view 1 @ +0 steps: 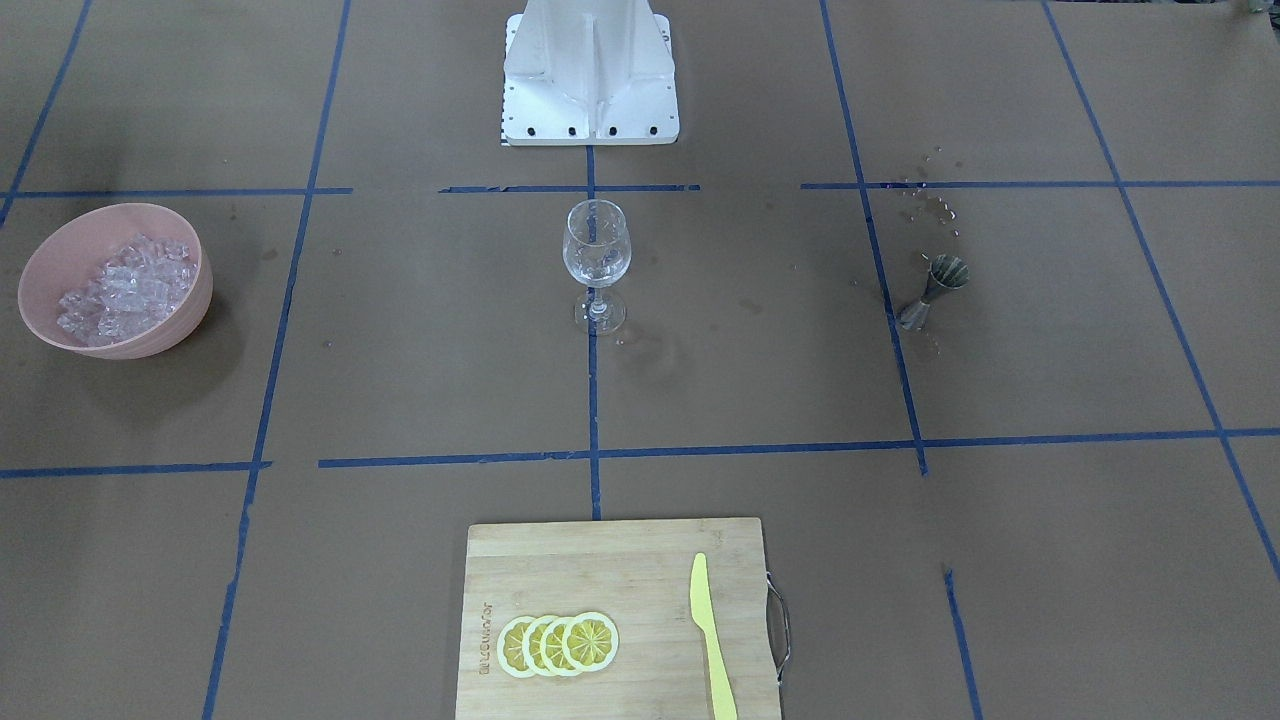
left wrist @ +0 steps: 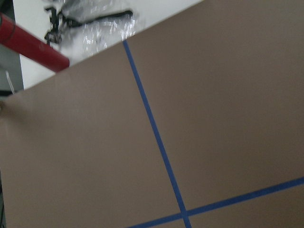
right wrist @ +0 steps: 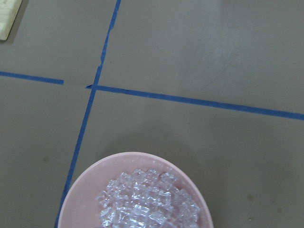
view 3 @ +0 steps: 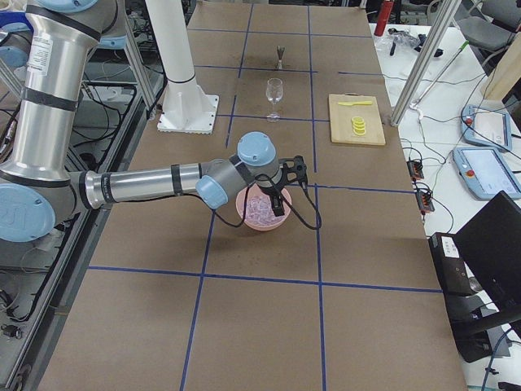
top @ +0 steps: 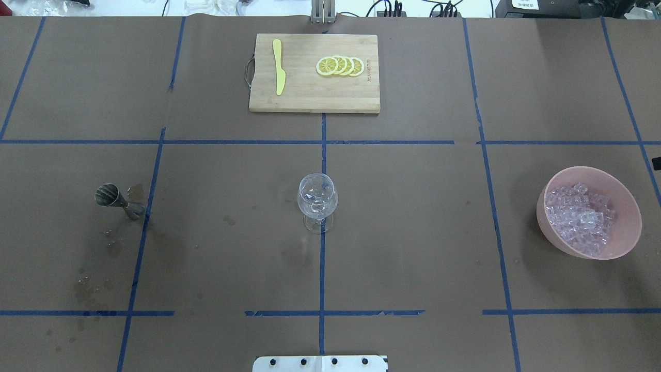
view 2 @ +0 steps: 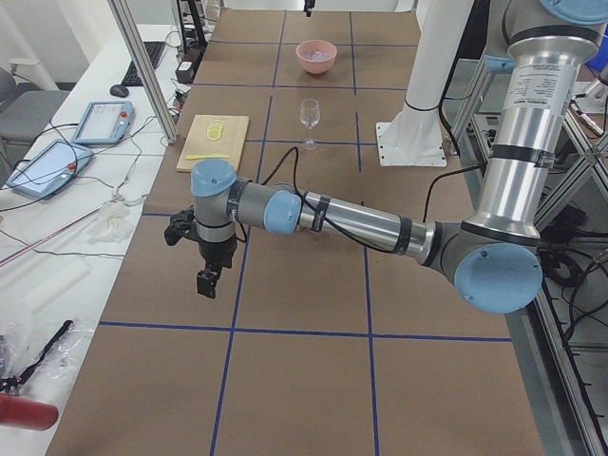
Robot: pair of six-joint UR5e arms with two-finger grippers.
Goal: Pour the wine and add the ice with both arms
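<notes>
I expect a piece of ice (view 1: 125, 276) to come loose from its neighbours when I lift, since gaps and clear edges (view 1: 142, 288) show between the chunks in the pink bowl.
A clear stemmed wine glass (view 1: 596, 250) (top: 317, 199) stands at the table's middle; I cannot make out wine in it. A small metal jigger (view 1: 935, 290) (top: 116, 200) stands on the robot's left side. Ice (view 1: 125, 285) (top: 581, 217) (right wrist: 147, 202) is heaped in a pink bowl (view 1: 190, 300) (top: 547, 227) (right wrist: 118, 159) on the robot's right. My right gripper (view 3: 278, 205) hangs just over that bowl, and I cannot tell whether it is open. My left gripper (view 2: 207, 281) points down over bare table beyond the jigger, far from it; its state is unclear too.
A wooden cutting board (view 1: 600, 570) (top: 310, 98) with lemon slices (view 1: 558, 643) and a yellow knife (view 1: 712, 640) lies on the operators' side. The white pedestal (view 1: 590, 80) stands behind the glass. Wet spots (view 1: 935, 200) (top: 88, 284) mark the paper near the jigger. A red cylinder (left wrist: 33, 45) lies off the table's long operators' side.
</notes>
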